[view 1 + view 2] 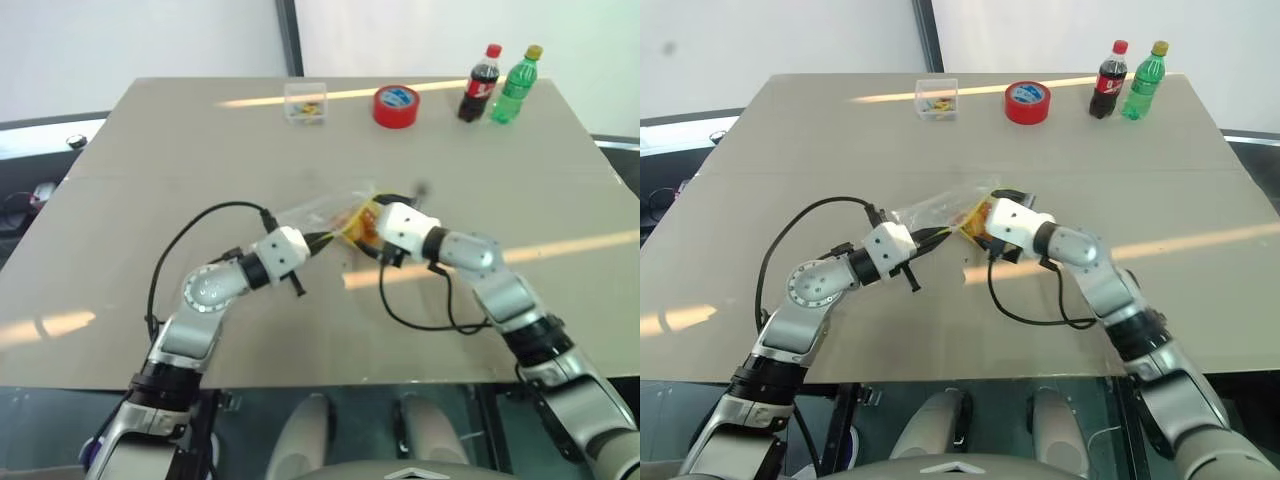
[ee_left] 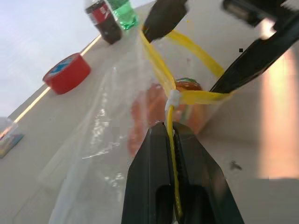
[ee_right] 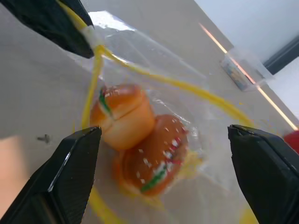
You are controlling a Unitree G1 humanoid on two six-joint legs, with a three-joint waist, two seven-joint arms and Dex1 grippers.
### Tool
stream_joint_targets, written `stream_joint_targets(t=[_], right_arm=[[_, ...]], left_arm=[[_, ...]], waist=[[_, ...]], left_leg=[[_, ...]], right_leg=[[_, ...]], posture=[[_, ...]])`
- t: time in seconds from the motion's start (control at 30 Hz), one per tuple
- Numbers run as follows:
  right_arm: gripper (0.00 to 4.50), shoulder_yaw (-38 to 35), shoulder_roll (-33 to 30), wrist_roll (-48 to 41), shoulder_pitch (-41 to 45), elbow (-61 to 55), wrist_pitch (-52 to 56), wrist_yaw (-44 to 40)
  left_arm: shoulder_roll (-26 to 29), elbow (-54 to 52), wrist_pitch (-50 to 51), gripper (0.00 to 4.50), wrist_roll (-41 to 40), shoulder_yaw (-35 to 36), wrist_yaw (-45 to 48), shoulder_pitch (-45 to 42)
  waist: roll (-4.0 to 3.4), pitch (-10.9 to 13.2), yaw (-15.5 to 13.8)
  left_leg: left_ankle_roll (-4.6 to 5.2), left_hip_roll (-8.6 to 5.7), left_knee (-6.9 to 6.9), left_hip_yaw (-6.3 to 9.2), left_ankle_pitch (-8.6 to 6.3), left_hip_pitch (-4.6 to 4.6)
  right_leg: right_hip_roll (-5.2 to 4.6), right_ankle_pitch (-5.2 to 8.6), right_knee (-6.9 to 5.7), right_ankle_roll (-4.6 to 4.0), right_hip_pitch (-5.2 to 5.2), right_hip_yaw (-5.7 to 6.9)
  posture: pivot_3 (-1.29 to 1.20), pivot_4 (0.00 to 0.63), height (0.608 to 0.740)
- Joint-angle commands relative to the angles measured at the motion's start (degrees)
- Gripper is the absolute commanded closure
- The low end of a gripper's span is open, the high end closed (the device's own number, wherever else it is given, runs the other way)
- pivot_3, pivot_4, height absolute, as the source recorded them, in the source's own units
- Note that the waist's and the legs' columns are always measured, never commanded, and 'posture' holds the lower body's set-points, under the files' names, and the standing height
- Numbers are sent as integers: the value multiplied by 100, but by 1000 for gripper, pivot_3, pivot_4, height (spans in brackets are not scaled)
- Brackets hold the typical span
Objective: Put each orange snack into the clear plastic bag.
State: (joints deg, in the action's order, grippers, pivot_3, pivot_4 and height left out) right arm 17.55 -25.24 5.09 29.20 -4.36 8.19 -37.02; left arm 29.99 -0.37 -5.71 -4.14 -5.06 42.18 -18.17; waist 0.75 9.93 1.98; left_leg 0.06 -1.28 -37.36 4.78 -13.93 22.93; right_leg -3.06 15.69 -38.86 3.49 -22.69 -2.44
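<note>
Both orange snacks are in, and my right gripper's fingers spread the bag's yellow opening [image 2: 184, 65], so my right gripper should back out and pull the white slider [image 2: 173, 99] along it.
The clear plastic bag [image 1: 318, 212] lies crinkled at the table's middle, its yellow seal strip [image 2: 161, 70] pulled apart into an open mouth. Both orange snacks [image 3: 122, 114] [image 3: 156, 161] sit inside it, side by side and touching. My left gripper [image 2: 169, 128] is shut on the yellow strip at one end of the mouth. From the other side my right gripper [image 3: 163, 131] faces the mouth, open wide, one black finger [image 3: 70, 168] on each side of the snacks and touching neither. In the head views the two grippers meet at the bag's near-right end [image 1: 355, 228].
Along the table's far edge stand a small clear box [image 1: 306, 103], a red tape roll [image 1: 396, 106], a cola bottle [image 1: 480, 85] and a green bottle [image 1: 516, 86]. Black cables loop from both wrists over the table [image 1: 120, 200].
</note>
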Motion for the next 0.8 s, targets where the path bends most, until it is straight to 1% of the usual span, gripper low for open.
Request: stream_joint_targets(t=[0.03,0.17,0.33,0.47,0.6,0.63,0.67,0.73,0.77,0.8], right_arm=[[74,-351,-278,-42,-286,-730,300,-45],[74,-188,-598,674,-493,-439,60,284],[74,0,-456,1361,-125,623,-613,925],[74,6,-243,1394,166,1311,-1108,1125],[74,-83,-46,1226,363,1576,-1331,1071],[603,-92,-17,1208,377,1589,-1364,1057],[913,-84,-3,1193,387,1601,-1412,1025],[1835,-78,16,1158,394,1627,-1469,969],[2433,-80,27,1135,389,1634,-1493,945],[2805,-87,36,1113,383,1641,-1502,925]], left_arm=[[-52,-166,294,4500,-268,207,-62,-202],[-91,-149,386,4500,-387,252,-41,-327],[-83,-184,363,4500,-427,244,37,-354],[-47,-203,274,4500,-375,228,81,-343],[-36,-269,209,4500,-335,223,77,-269],[-37,-292,212,4500,-340,234,67,-247],[-32,-313,208,4500,-333,237,59,-232],[-24,-341,195,4500,-314,236,49,-217],[-22,-361,183,4500,-304,235,42,-201],[-20,-374,174,4500,-299,235,38,-189]], waist=[[0,0,11],[0,0,22],[1,0,39],[2,0,32],[2,1,31],[2,1,30],[2,1,30],[2,1,30],[2,1,30],[2,1,30]], left_leg=[[0,0,0,0,0,-1],[0,-3,0,-5,0,-4],[-1,-4,0,-11,1,-6],[-2,-4,0,-13,1,-5],[-1,-1,0,-12,1,-4],[-1,-1,0,-12,1,-4],[-1,-1,0,-12,1,-4],[-1,0,0,-11,0,-4],[-1,0,0,-11,1,-4],[-1,0,0,-11,0,-4]], right_leg=[[1,0,0,0,0,0],[2,0,-2,0,2,-2],[3,0,-2,0,1,-6],[3,0,-2,0,-1,-8],[2,0,0,-1,0,-8],[2,0,0,0,-1,-8],[2,0,0,0,-1,-8],[1,0,0,0,-1,-8],[1,0,0,0,-1,-8],[1,0,0,0,-1,-8]], posture=[[0,150,740],[0,150,740],[0,150,740],[0,150,740],[0,150,740],[0,150,740],[0,150,740],[0,150,740],[0,150,740],[0,150,740]])
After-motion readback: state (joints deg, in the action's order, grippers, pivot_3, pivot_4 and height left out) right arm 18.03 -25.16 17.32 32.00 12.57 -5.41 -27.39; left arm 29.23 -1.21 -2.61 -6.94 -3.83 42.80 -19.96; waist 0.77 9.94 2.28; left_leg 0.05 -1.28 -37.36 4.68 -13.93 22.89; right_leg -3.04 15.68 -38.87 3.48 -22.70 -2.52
